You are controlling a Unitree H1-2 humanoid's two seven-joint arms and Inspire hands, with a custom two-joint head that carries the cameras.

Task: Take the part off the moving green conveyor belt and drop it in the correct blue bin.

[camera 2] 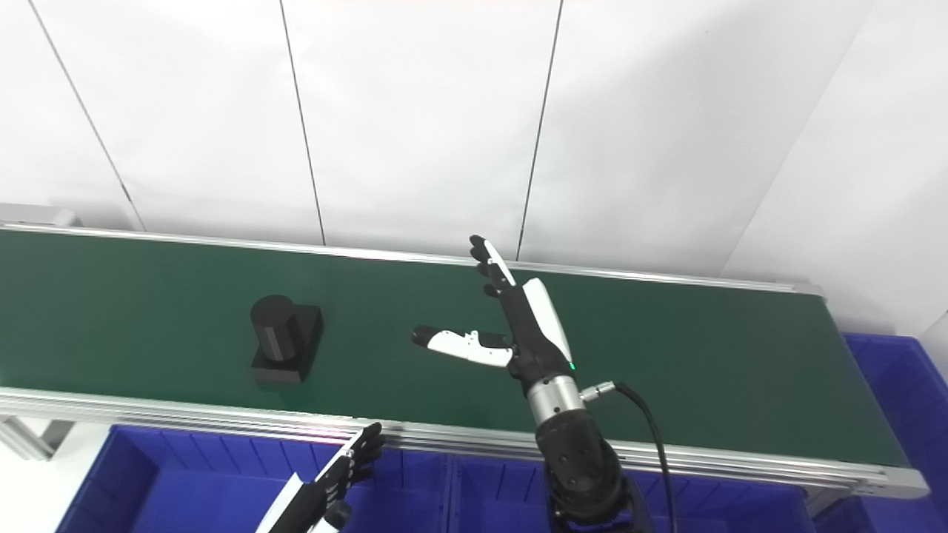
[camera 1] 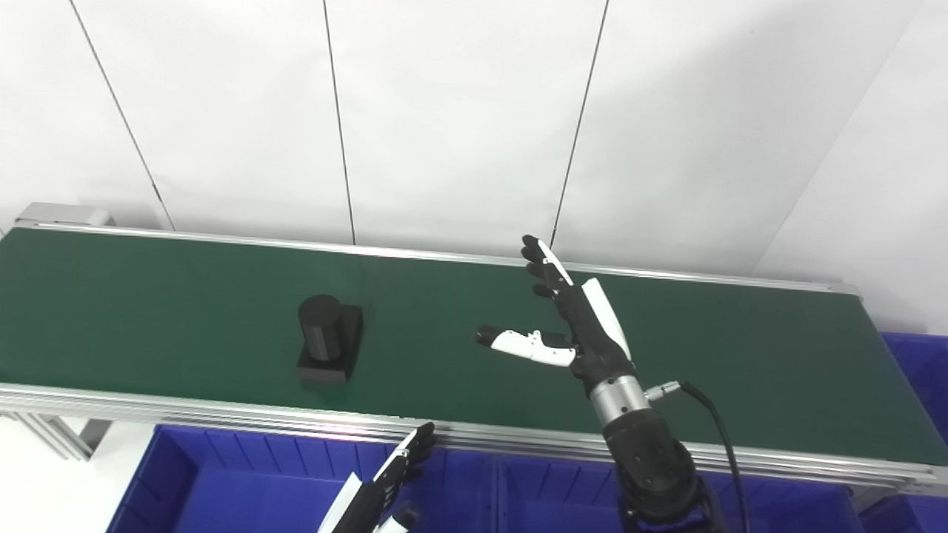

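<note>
The cylinder's foot and the square base meet in one closed black join. The square base will come up and tilt with the cylinder when I lift the cylinder.
A black part, a cylinder standing on a square base, sits on the green conveyor belt left of centre. My right hand is open above the belt, to the right of the part, fingers stretched toward the far rail and thumb pointing left at the part. It holds nothing. My left hand is low at the bottom edge, over a blue bin, in front of the belt's near rail, fingers straight and apart. The part also shows in the right eye view.
Blue bins stand in a row below the belt's near rail. Another blue bin is at the belt's right end. A white panelled wall rises behind the far rail.
</note>
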